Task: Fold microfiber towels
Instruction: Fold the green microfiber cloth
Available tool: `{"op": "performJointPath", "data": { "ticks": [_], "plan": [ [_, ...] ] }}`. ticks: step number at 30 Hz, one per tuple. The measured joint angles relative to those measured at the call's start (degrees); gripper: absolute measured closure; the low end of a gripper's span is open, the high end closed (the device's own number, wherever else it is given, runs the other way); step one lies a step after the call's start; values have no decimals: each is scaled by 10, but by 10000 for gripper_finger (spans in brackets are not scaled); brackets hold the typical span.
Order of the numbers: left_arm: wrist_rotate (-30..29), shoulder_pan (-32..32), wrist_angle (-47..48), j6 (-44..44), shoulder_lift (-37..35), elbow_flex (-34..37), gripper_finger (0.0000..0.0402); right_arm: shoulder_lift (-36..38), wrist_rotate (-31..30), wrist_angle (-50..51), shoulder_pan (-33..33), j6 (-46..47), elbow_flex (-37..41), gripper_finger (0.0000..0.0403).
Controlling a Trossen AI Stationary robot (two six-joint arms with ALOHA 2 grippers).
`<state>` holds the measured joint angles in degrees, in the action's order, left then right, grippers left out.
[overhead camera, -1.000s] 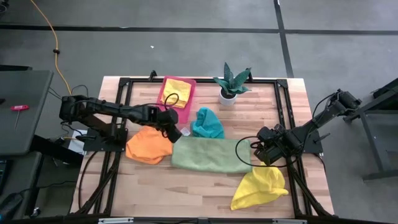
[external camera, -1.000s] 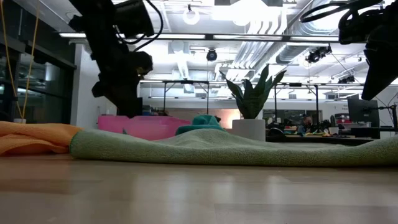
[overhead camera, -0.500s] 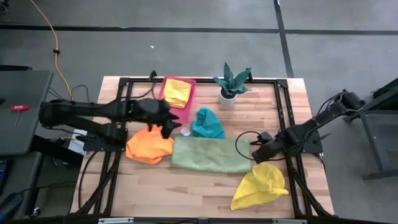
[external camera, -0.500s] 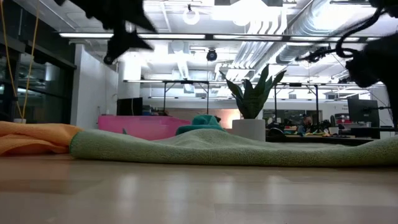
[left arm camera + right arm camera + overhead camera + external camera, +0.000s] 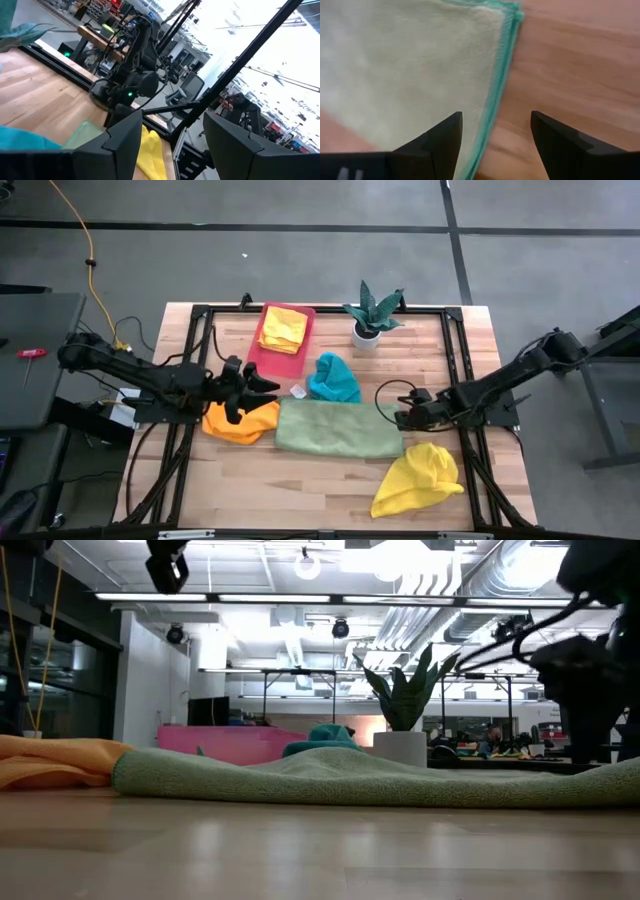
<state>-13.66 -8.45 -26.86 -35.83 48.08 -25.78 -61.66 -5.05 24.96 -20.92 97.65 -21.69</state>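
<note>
The light green towel's edge (image 5: 335,429) shows doubled hems (image 5: 506,55), so the light green towel will fold over with its layers together when the robot carries that edge across.
A light green towel (image 5: 338,430) lies flat on the table's middle, and it also shows in the low view (image 5: 380,780). An orange towel (image 5: 240,423) lies bunched at its left. A teal towel (image 5: 333,378) lies bunched behind it, and a yellow towel (image 5: 418,478) lies crumpled at the near right. A second yellow towel (image 5: 284,328) lies folded in the pink tray (image 5: 272,360). My left gripper (image 5: 266,383) is open and empty, above the orange towel's far edge. My right gripper (image 5: 403,418) is open. Its fingers stand over the green towel's right edge (image 5: 502,75).
A potted plant (image 5: 372,315) stands at the back, right of the tray. A black frame runs along the table's left, right and far edges. There is bare wood along the near edge, left of the crumpled yellow towel.
My left gripper has risen from the green towel's left end and drawn back toward the table's left, tipping up to nearly level. My right gripper has gone down and toward the table's left, to the green towel's right edge. The towels have stayed where they were.
</note>
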Motion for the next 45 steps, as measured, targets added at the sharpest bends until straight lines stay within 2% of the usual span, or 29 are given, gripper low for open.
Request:
{"op": "performJointPath", "data": {
  "ticks": [4, 11, 28, 33, 40, 45],
  "plan": [
    [-7, -2, 0, 0, 0, 0, 202, -42, 4, -25, 8, -2, -5, 176],
    [-20, -2, 6, 0, 0, 0, 202, -102, 2, 26, 8, -12, -64, 176],
    [-21, -2, 38, 0, 0, 0, 202, -250, 6, 77, 8, 0, -188, 183],
    [-20, -2, 56, 0, 0, 0, 202, -281, 7, 106, 8, 0, -207, 240],
    [-20, -2, 66, 0, 0, 0, 202, -259, 4, 175, 6, -43, -203, 387],
    [-20, -2, 65, 0, 0, 0, 202, -183, -9, 255, 7, -50, -180, 394]
  ]
}}
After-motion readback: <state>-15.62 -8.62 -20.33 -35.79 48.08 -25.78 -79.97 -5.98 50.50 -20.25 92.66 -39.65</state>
